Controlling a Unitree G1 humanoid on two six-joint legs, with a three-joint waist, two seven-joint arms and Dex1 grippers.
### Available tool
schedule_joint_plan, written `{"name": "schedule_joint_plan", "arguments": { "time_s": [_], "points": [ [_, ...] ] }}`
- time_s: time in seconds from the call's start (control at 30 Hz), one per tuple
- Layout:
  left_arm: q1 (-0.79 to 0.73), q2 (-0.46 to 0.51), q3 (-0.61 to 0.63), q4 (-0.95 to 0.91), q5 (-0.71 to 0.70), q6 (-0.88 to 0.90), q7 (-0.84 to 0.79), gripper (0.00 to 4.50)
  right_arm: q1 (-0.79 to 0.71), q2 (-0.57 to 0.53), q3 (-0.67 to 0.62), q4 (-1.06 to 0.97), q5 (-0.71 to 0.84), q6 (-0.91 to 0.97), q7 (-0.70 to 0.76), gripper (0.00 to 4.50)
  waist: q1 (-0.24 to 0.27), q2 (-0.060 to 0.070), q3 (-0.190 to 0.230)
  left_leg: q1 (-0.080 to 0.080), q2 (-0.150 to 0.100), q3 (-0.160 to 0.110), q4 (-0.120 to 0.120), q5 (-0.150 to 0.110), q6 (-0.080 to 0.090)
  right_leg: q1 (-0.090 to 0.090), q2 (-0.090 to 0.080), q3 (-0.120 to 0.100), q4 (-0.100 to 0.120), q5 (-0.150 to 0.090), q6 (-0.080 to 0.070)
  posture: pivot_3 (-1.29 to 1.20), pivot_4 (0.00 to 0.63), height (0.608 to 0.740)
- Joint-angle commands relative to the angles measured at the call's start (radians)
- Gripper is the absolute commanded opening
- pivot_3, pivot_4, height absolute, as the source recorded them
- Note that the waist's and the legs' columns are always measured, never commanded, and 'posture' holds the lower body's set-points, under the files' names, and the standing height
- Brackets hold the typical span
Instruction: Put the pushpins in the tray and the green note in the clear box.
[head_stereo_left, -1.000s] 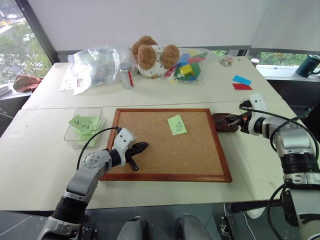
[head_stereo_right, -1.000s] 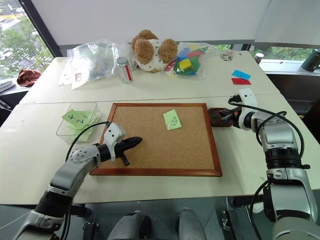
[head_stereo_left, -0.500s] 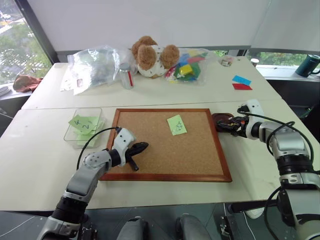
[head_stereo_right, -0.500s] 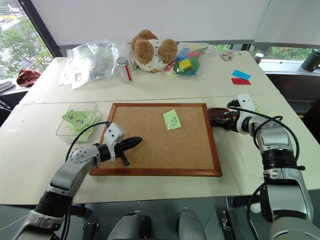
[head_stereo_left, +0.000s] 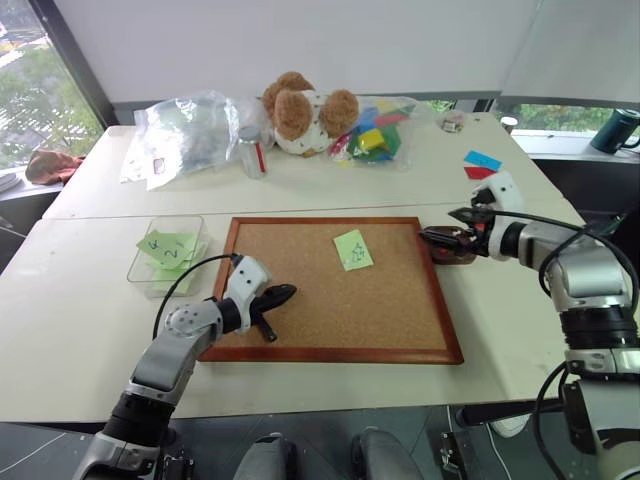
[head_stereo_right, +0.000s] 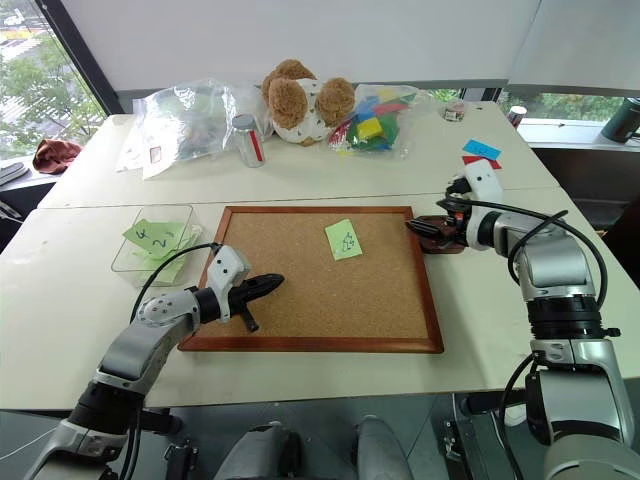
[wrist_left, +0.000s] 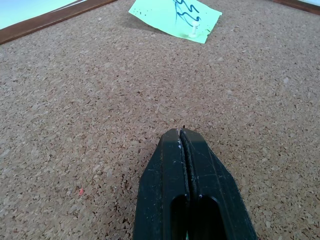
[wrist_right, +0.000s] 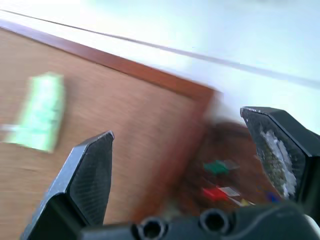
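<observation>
My gripper will bring the thin green note (head_stereo_left: 353, 250) off the cork board when it pulls the white pushpin, because the pushpin sticks through the note.
The green note (head_stereo_left: 352, 249) lies on the cork board (head_stereo_left: 330, 305), held by a white pushpin (wrist_left: 192, 34). A dark reddish-brown tray (head_stereo_left: 455, 257) sits just off the board's right edge, with green and red pushpins (wrist_right: 216, 167) in it. My right gripper (head_stereo_left: 450, 225) hovers open and empty just above the tray, pointing toward the board. Over the board's left part, my left gripper (head_stereo_left: 285, 293) is shut on nothing. The clear box (head_stereo_left: 135, 262) stands left of the board with other green notes inside.
At the back of the table are a plush bear (head_stereo_left: 305, 110), a clear plastic bag (head_stereo_left: 190, 130), a small can (head_stereo_left: 253, 152) and a bag of coloured pieces (head_stereo_left: 375, 135). Blue and red slips (head_stereo_left: 484, 165) lie at the back right.
My right gripper has opened, risen off the tray and shifted left toward the board. The left arm has kept still.
</observation>
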Motion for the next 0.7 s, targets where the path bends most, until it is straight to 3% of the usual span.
{"name": "schedule_joint_plan", "arguments": {
  "time_s": [0.03, 0.3, 0.43, 0.53, 0.7],
  "points": [
    [0.022, 0.014, -0.009, 0.042, 0.027, 0.033, 0.000, 0.00, 0.002, 0.079, 0.065, -0.119, 0.040, 0.025, 0.012, 4.44, -0.001, 0.000, 0.000, 0.000, 0.000, 0.000, 0.000, 0.000, 0.000, 0.000, 0.000, 0.000, 0.000, 0.000, 0.000, 0.00, 0.150, 0.740],
    [0.026, 0.014, -0.007, 0.035, 0.028, 0.036, 0.006, 0.00, 0.033, 0.192, 0.173, -0.113, 0.025, 0.007, 0.005, 4.44, 0.003, 0.000, 0.000, 0.000, 0.000, 0.000, 0.000, 0.000, 0.000, 0.000, 0.000, 0.000, -0.001, 0.000, 0.000, 0.00, 0.150, 0.740],
    [0.028, 0.012, -0.007, 0.031, 0.028, 0.036, 0.011, 0.00, 0.030, 0.224, 0.195, -0.087, 0.011, -0.005, -0.004, 3.16, 0.001, 0.000, 0.000, 0.000, 0.000, 0.000, 0.000, 0.000, 0.000, 0.000, 0.000, 0.000, 0.000, 0.000, 0.000, 0.00, 0.150, 0.740],
    [0.030, 0.012, -0.007, 0.029, 0.027, 0.036, 0.014, 0.00, 0.024, 0.234, 0.203, -0.077, 0.008, -0.009, -0.006, 1.56, 0.002, 0.000, 0.000, 0.000, 0.000, 0.000, 0.000, 0.000, 0.000, 0.000, 0.000, 0.000, 0.000, 0.000, 0.000, 0.00, 0.150, 0.740],
    [0.040, 0.017, 0.000, 0.025, 0.024, 0.036, 0.016, 0.00, 0.017, 0.255, 0.214, -0.053, -0.003, -0.022, -0.013, 1.56, 0.001, 0.000, 0.000, 0.000, 0.000, 0.000, 0.000, 0.000, 0.000, 0.000, 0.000, 0.000, 0.000, 0.000, 0.000, 0.00, 0.150, 0.740]
  ]
}}
